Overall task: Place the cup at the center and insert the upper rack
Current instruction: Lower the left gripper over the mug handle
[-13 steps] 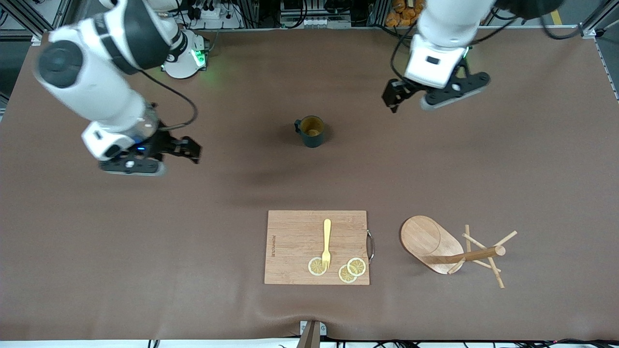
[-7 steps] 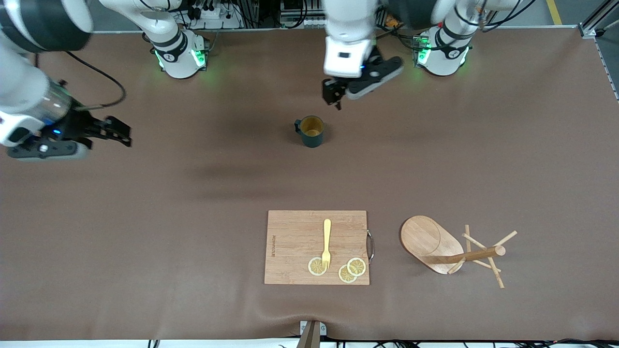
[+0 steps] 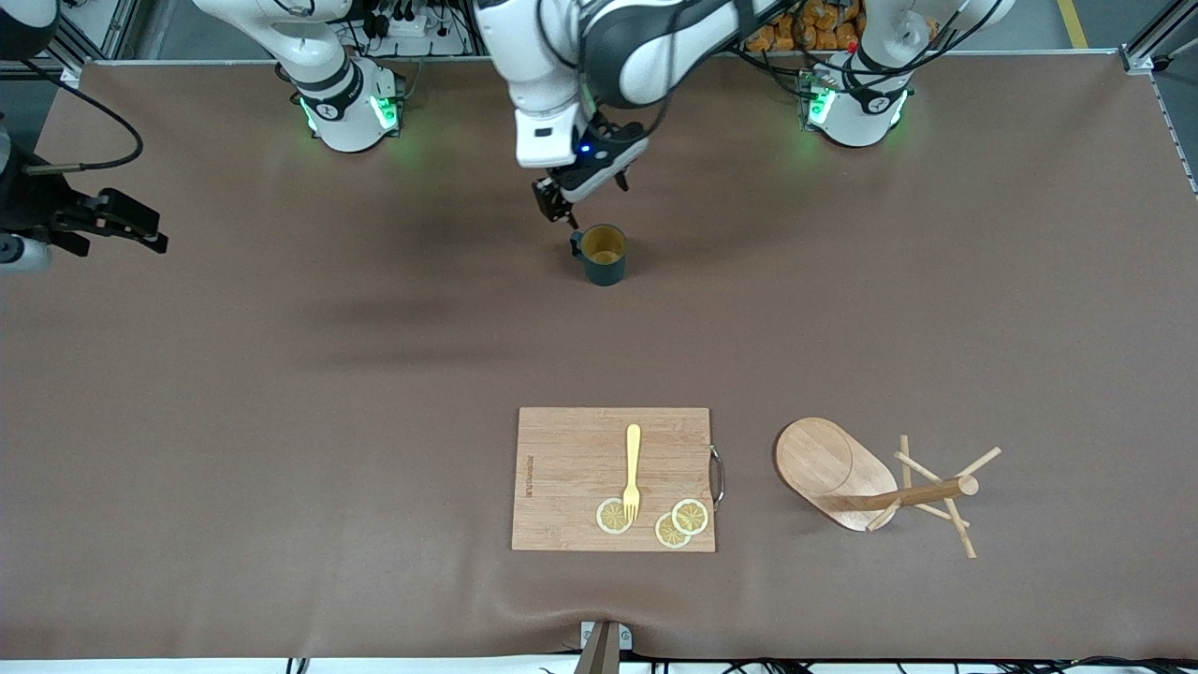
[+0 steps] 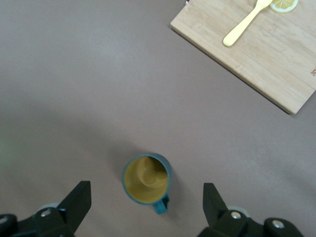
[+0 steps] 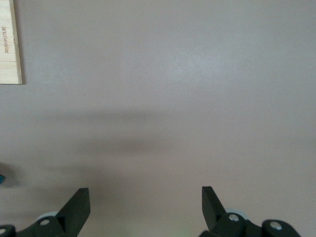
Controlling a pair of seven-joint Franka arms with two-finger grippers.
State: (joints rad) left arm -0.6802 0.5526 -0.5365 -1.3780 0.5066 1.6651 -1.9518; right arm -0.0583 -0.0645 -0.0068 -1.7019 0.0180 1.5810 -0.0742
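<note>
The cup's handle [image 3: 576, 243] faces away from the mug tree, so next I swing my left gripper round past it and grasp it from that side before lifting.
The dark teal cup [image 3: 604, 253] stands upright on the brown mat [image 3: 374, 374], its tan inside showing. My left gripper [image 3: 564, 198] hangs open just above the cup, by its handle side. In the left wrist view the cup [image 4: 146, 178] sits between the spread fingers of the left gripper [image 4: 145, 186], untouched. The wooden mug tree [image 3: 842, 473] stands upright on its base, nearer the front camera, toward the left arm's end. My right gripper [image 3: 140, 225] is open and empty at the right arm's end of the table; in its wrist view the right gripper [image 5: 144, 190] is over bare mat.
A rectangular wooden cutting board [image 3: 613, 477] lies near the front edge with a yellow fork [image 3: 633, 468] and lemon slices [image 3: 674, 524] on it. It also shows in the left wrist view [image 4: 256, 59]. The arm bases [image 3: 351, 103] stand along the back edge.
My left gripper has swung from the left arm's end of the table to over the cup. My right arm has drawn back to the table's edge at its own end. The cup has not moved.
</note>
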